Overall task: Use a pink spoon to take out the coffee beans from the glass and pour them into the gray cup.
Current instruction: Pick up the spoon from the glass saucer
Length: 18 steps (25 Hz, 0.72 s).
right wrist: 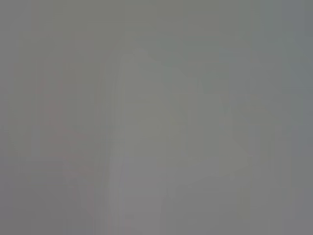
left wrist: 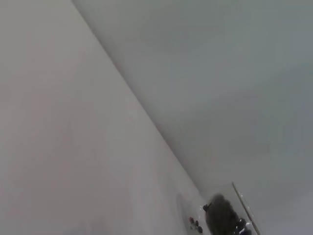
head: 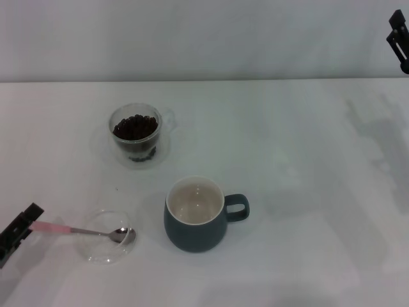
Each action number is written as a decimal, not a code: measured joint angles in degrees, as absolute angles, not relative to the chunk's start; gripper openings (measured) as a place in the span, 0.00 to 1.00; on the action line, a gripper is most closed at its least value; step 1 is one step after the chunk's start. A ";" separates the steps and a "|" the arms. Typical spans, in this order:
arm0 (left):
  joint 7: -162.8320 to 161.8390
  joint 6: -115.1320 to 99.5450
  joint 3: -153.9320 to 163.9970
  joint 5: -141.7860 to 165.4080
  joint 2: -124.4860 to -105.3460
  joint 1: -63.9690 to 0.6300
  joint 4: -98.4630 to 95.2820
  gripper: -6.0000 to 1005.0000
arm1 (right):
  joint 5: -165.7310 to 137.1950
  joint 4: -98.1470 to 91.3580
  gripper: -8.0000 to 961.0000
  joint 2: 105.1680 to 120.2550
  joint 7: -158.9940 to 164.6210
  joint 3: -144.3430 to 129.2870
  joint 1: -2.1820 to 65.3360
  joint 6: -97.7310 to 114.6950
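Note:
My left gripper touches only the very tip of the pink spoon's handle. Next, I keep it open, reach farther along the spoon's handle and then take hold there before I lift.
The pink spoon (head: pixel 77 230) lies near the table's front left, its metal bowl resting in a shallow clear glass dish (head: pixel 102 254) and its pink handle pointing left. My left gripper (head: pixel 18 231) is right at the end of that handle, at the head view's left edge. The glass (head: pixel 135 135) stands farther back, filled with dark coffee beans (head: pixel 135 126); the glass (left wrist: pixel 230 218) also shows in the left wrist view with the coffee beans (left wrist: pixel 220 215) inside. The gray cup (head: pixel 195 216) stands upright at front centre, empty, handle to the right. My right gripper (head: pixel 399 38) is parked high at the far right.
The white table (head: pixel 307 192) reaches back to a pale wall. The right wrist view shows only a blank grey surface.

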<state>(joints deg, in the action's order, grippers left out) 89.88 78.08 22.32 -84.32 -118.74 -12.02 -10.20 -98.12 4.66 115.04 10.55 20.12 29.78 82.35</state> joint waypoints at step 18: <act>92.49 76.72 22.41 -84.30 -118.83 -13.33 -6.72 0.82 | -98.53 4.99 0.86 115.20 10.55 19.78 30.24 82.64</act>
